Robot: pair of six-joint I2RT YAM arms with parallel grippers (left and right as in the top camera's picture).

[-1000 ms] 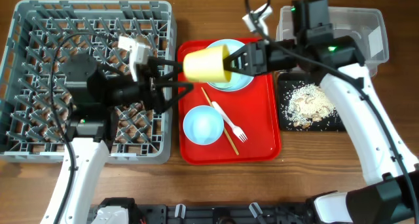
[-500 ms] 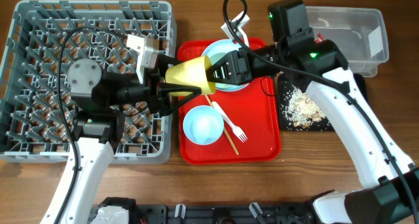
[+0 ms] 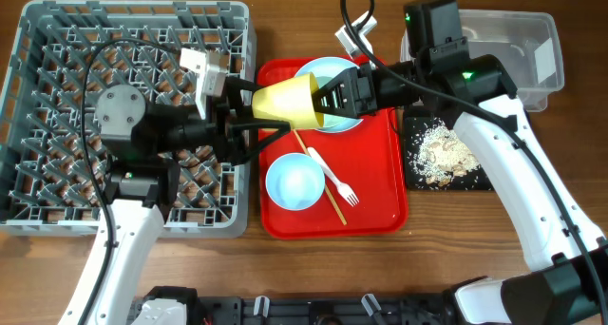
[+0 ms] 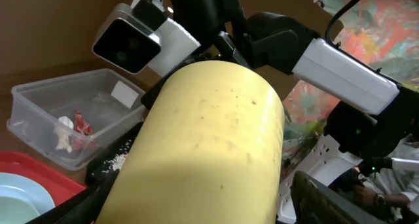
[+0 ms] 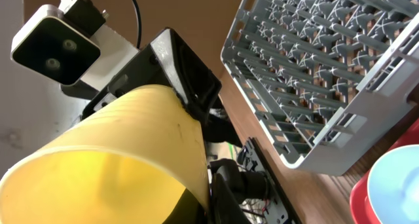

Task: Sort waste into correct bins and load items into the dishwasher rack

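My left gripper should close on the cup's body (image 3: 282, 103) and carry the cup over, because my right gripper holds the yellow cup's rim (image 3: 314, 99) across from the dishwasher rack.
The yellow cup (image 3: 285, 99) hangs on its side above the red tray's left edge. My right gripper (image 3: 329, 101) is shut on its rim, one finger inside the cup (image 5: 131, 139). My left gripper (image 3: 269, 106) is open, with a jaw on each side of the cup's body (image 4: 209, 139) and a gap at one jaw. The grey dishwasher rack (image 3: 57, 40) is on the left. Two pale bowls (image 3: 294, 182) (image 3: 334, 73), a white fork (image 3: 334, 180) and chopsticks (image 3: 321, 178) lie on the red tray.
The red tray (image 3: 380, 197) sits mid-table. The clear tub (image 3: 518, 40) at the back right holds a red wrapper (image 4: 82, 122) and a white scrap (image 4: 63, 137). The black tray (image 3: 414, 178) below it holds rice crumbs (image 3: 446, 154).
My right gripper carried the cup left and down between the left gripper's jaws, then shifted it slightly back to the right and up. The left gripper moved right toward the cup.
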